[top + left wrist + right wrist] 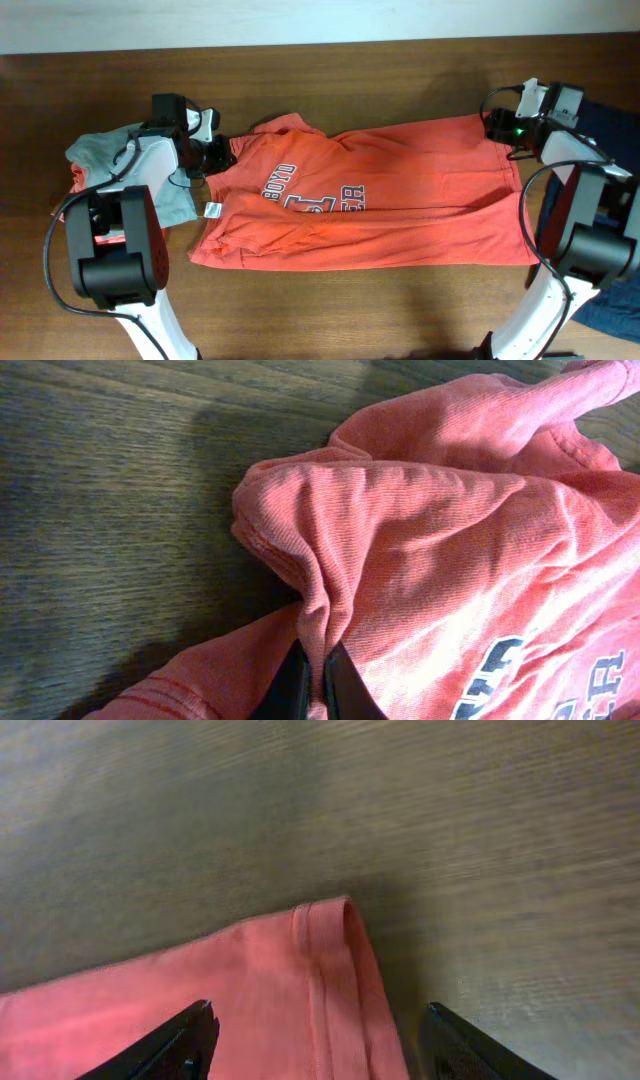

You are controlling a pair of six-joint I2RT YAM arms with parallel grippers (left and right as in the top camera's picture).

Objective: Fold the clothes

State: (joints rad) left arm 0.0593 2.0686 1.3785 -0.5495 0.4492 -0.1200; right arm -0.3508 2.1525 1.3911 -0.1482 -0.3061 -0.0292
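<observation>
The robot's left gripper has hold of the shirt's shoulder and the far hem corner [337, 915] lies loose, so next the right gripper pinches the hem [335, 1010] near that corner before both grippers fold the shirt.
A coral-red T-shirt with white lettering [400, 190] lies spread across the wooden table, collar end to the left. My left gripper [222, 152] is shut on a pinched fold of the shirt near its shoulder; in the left wrist view the fold [330, 540] runs down between the closed fingers [316, 685]. My right gripper [497, 128] is open over the shirt's far right hem corner; in the right wrist view the hem corner [325, 970] lies between the spread fingers [318, 1035], untouched.
A pale grey-blue shirt [100, 150] over another red garment [75, 180] lies heaped at the left. A dark navy garment [615, 130] lies at the right edge, behind the right arm. The table's far edge runs along the top.
</observation>
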